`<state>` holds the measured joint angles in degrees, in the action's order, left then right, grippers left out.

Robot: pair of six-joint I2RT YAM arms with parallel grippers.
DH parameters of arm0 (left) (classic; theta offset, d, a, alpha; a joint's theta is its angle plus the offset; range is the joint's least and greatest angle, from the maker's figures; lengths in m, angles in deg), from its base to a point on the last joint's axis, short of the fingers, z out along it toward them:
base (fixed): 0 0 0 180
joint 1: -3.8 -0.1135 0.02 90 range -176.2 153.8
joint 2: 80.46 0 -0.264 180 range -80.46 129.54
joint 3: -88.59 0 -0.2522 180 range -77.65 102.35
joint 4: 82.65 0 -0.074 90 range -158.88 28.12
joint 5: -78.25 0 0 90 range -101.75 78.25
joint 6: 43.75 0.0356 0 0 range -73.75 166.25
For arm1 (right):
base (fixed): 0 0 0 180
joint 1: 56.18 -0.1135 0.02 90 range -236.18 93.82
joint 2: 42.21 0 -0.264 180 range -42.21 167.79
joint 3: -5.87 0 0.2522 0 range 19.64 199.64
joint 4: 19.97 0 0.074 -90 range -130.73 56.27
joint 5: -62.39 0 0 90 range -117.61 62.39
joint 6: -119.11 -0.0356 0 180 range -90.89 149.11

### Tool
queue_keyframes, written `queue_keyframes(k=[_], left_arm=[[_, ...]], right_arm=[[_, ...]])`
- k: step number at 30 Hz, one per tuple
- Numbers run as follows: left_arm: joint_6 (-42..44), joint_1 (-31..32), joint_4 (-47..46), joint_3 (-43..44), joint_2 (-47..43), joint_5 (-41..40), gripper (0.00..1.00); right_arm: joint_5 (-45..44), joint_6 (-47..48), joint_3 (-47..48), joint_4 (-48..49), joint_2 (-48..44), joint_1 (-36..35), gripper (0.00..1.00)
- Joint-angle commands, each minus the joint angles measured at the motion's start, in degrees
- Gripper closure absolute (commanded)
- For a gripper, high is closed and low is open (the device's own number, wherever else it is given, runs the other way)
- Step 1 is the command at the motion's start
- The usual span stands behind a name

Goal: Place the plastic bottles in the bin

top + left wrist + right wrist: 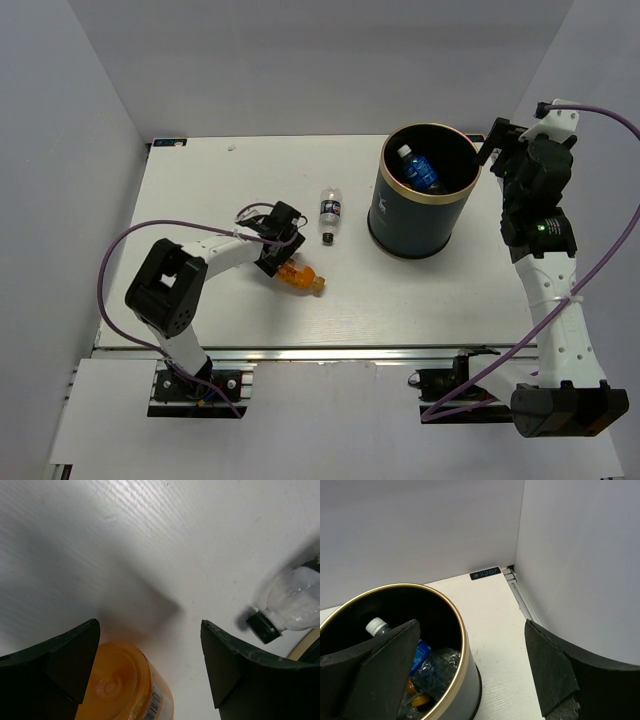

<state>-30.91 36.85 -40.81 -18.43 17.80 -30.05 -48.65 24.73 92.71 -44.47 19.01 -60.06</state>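
Note:
One finger of the robot's left gripper is over the orange bottle's base point(114, 679), so the robot should move the open fingers over the bottle's middle point(298, 275) before it closes them.
The stubby orange bottle point(301, 277) lies on the table. My left gripper point(283, 258) is open and low over it. In the left wrist view the orange bottle point(120, 685) sits between the open jaws of the left gripper point(149, 625), close to the left finger. The smaller clear bottle with a dark label and black cap point(330, 213) lies just beyond it and also shows in the left wrist view point(295, 602). The navy bin point(385, 205) holds a clear bottle with a blue label point(415, 168). My right gripper point(487, 152) is open and empty above the bin's right rim point(463, 645).
White walls close in the table at the back and on both sides. In the right wrist view the bin also holds crumpled clear plastic point(432, 672) and something orange point(422, 700). A small black logo plate point(485, 573) sits in the far right corner.

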Motion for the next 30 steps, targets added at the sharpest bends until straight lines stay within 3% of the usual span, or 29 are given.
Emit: queue_keyframes(k=[1, 9, 14, 20, 25, 30], left_arm=[[0.26, 0.96, 2.77, 1.08, -0.96, -2.26, 0.10], [2.19, 0.96, 6.46, 4.13, -3.77, -6.91, 0.04], [2.55, 0.96, 16.89, 9.59, -4.30, -11.31, 0.02], [1.41, 1.57, 21.04, 3.98, -9.57, -6.31, 0.02], [-5.00, 9.38, 22.99, 4.41, -11.33, -11.30, 0.02], [-9.58, 13.43, 22.38, 6.42, -6.60, -11.14, 0.02]], right_arm=[[0.47, -0.98, -0.13, 0.55, -0.48, 0.63, 0.11], [8.11, 0.60, 1.63, -0.68, -1.09, 0.63, 0.11], [7.33, 1.04, 1.28, -0.68, -1.44, 0.63, 0.11], [7.59, 0.25, 0.93, -0.42, -0.74, 0.63, 0.11], [9.87, -1.42, -0.66, 1.16, -0.92, 0.72, 0.11], [8.74, -2.21, -1.36, 1.69, -0.74, 0.63, 0.11]])
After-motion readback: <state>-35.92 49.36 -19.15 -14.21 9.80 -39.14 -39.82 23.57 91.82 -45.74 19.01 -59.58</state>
